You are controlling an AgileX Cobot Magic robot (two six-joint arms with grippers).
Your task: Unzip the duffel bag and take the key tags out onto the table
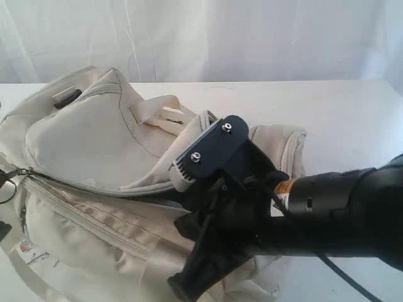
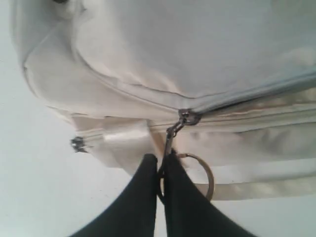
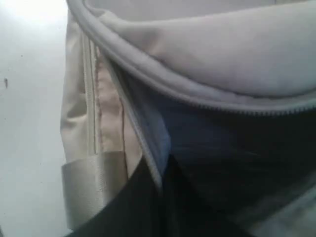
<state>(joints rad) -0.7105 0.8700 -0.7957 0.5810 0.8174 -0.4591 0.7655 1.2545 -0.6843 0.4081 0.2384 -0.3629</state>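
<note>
The duffel bag's zipper-edged rim (image 3: 140, 132) is in my right gripper next to the open dark lining, so my right gripper should continue to pull toward the free tabletop (image 1: 352, 138) until the duffel bag lies stretched out.
The cream duffel bag (image 1: 94, 138) lies across the white table (image 1: 340, 119), with its main zipper gaping open toward the right. My left gripper (image 2: 160, 160) is shut on the dark metal zipper pull (image 2: 172, 134), which hangs from the slider (image 2: 188, 117) beside a metal ring (image 2: 203, 173). My right gripper (image 3: 162, 170) is shut on the bag's zipper-edged lip (image 3: 148, 148), with dark lining (image 3: 237, 148) showing behind it. In the exterior view the right arm (image 1: 302, 201) covers the bag's right half. A red-and-white tag shows at the bag's lower left.
A second dark zipper pull (image 2: 77, 144) sits at the end of the front pocket. Pale webbing straps (image 1: 160, 113) lie on top of the bag. A white curtain (image 1: 252, 38) hangs behind the table. Bare tabletop (image 1: 352, 126) shows at the right.
</note>
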